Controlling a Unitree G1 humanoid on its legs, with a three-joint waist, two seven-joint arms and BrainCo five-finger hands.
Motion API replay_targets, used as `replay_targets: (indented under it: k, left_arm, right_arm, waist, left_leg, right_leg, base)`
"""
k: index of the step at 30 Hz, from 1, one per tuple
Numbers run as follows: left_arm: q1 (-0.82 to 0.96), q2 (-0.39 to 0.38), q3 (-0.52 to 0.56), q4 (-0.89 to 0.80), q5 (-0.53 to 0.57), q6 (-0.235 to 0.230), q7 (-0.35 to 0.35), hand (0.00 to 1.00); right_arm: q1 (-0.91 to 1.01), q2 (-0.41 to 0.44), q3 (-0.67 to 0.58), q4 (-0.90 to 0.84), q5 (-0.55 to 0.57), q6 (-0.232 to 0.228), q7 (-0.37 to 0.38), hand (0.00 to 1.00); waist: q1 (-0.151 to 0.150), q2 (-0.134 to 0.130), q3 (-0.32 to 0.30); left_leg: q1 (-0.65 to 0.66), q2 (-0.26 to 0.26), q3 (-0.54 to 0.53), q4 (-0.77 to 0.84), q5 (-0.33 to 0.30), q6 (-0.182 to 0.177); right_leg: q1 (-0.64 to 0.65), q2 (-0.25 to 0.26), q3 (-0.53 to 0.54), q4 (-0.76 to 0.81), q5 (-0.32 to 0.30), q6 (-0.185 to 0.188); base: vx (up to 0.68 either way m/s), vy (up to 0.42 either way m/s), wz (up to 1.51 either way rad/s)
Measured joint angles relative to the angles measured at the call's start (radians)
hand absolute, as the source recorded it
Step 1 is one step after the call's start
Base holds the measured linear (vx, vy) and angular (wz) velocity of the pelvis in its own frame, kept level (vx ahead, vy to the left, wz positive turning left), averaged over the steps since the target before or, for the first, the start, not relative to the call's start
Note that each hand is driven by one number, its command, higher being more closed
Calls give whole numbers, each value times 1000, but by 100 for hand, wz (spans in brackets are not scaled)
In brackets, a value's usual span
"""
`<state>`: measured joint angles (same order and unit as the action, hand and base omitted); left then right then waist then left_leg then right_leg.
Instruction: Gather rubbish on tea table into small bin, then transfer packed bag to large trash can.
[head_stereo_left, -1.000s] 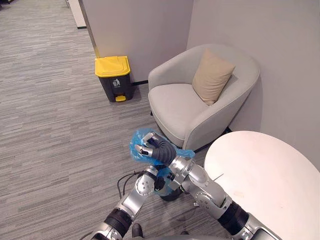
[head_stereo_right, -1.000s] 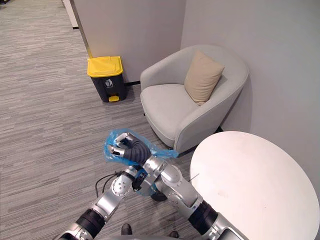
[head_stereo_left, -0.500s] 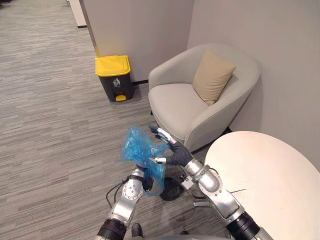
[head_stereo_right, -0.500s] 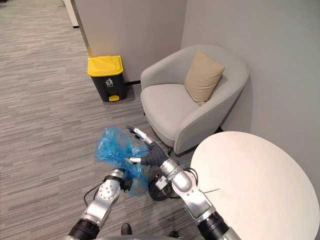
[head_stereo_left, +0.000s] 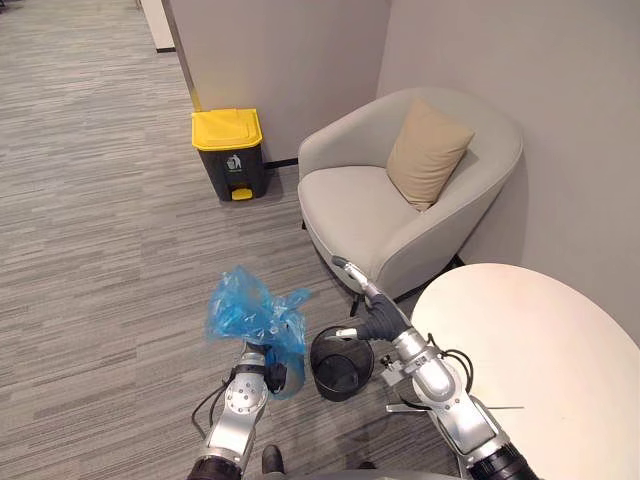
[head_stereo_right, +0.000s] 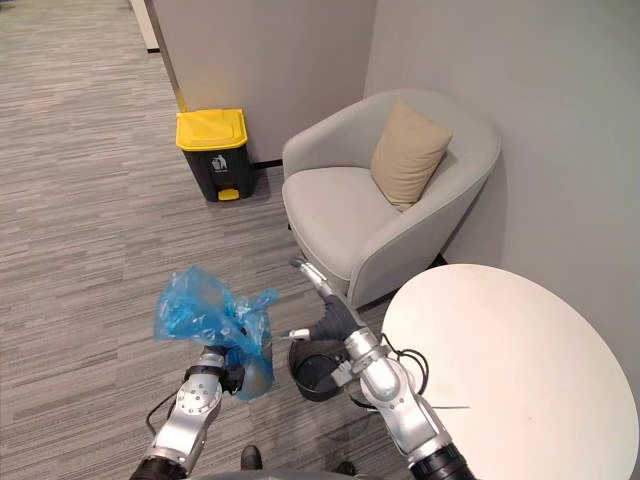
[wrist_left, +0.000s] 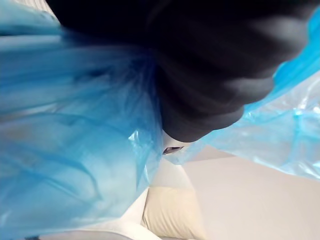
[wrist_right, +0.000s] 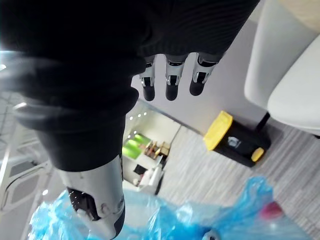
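Observation:
The trash can's yellow lid will swing up toward the wall when I press down with my foot, because the trash can has a yellow pedal at its front.
A crumpled blue rubbish bag hangs in the air over the carpet, bunched at its neck in my left hand, which is shut on it. In the left wrist view the blue bag wraps close round the hand's dark cover. The small black bin stands on the floor just right of the bag, with no liner in it. My right hand hovers above the bin, open, its fingers straight and holding nothing. The large trash can, dark with a yellow lid, stands by the far wall.
A light grey armchair with a tan cushion sits beyond the bin against the wall. The round white tea table is at the lower right. Grey carpet stretches between me and the trash can.
My right hand has let go of the bag, opened and drawn back to the right. The left hand has carried the bag leftward, uncovering the small black bin.

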<state>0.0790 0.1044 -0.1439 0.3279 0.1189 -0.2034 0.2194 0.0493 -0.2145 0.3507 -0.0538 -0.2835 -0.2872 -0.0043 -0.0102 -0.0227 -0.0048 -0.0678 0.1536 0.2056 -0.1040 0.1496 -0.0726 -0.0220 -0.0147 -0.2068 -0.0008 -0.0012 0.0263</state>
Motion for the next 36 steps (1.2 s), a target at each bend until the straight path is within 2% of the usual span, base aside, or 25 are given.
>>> replay_targets:
  k: [2, 7, 12, 17, 21, 36]
  left_arm:
    - [15, 1, 12, 13, 0, 0, -2, 100]
    - [47, 1, 74, 92, 0, 0, -27, 100]
    - [68, 7, 115, 163, 0, 0, -67, 100]
    - [104, 7, 118, 215, -2, 1, -92, 100]
    - [121, 4, 142, 239, -2, 1, -111, 100]
    - [148, -1, 147, 294, -2, 2, -134, 100]
  right_arm:
    - [37, 19, -47, 3, 17, -1, -4, 0]
    - [79, 91, -177, 195, 149, -8, -14, 0]
    - [96, 137, -243, 407, 168, 5, -14, 0]
    - [111, 150, -308, 597, 170, 34, -16, 0]
    - [121, 150, -318, 630, 197, 57, -18, 0]
    - [85, 152, -320, 669, 215, 64, -19, 0]
  waist:
    - [-1, 0, 0]
    - [-4, 3, 2]
    - [-1, 5, 6]
    - [-2, 23, 27]
    - [-4, 26, 40]
    - [-1, 30, 60]
  left_leg:
    - [0, -3, -1, 0, 0, 0]
    - [0, -14, -5, 0, -1, -1]
    - [0, -16, -7, 0, -3, -1]
    - [4, -19, -7, 0, -4, 0]
    - [14, -21, -7, 0, -7, 0]
    - [38, -51, 4, 0, -25, 15]
  right_leg:
    - [0, 0, -2, 0, 0, 0]
    - [2, -6, -6, 1, -2, 0]
    - [3, -8, -8, 1, -4, 4]
    - [8, -11, -9, 1, -6, 6]
    - [17, -14, -11, 2, -12, 7]
    - [30, -40, -2, 20, -24, 19]
  base:
    - [0, 0, 2]
    - [0, 0, 1]
    - [0, 0, 0]
    - [0, 0, 0]
    - [0, 0, 0]
    - [34, 18, -1]
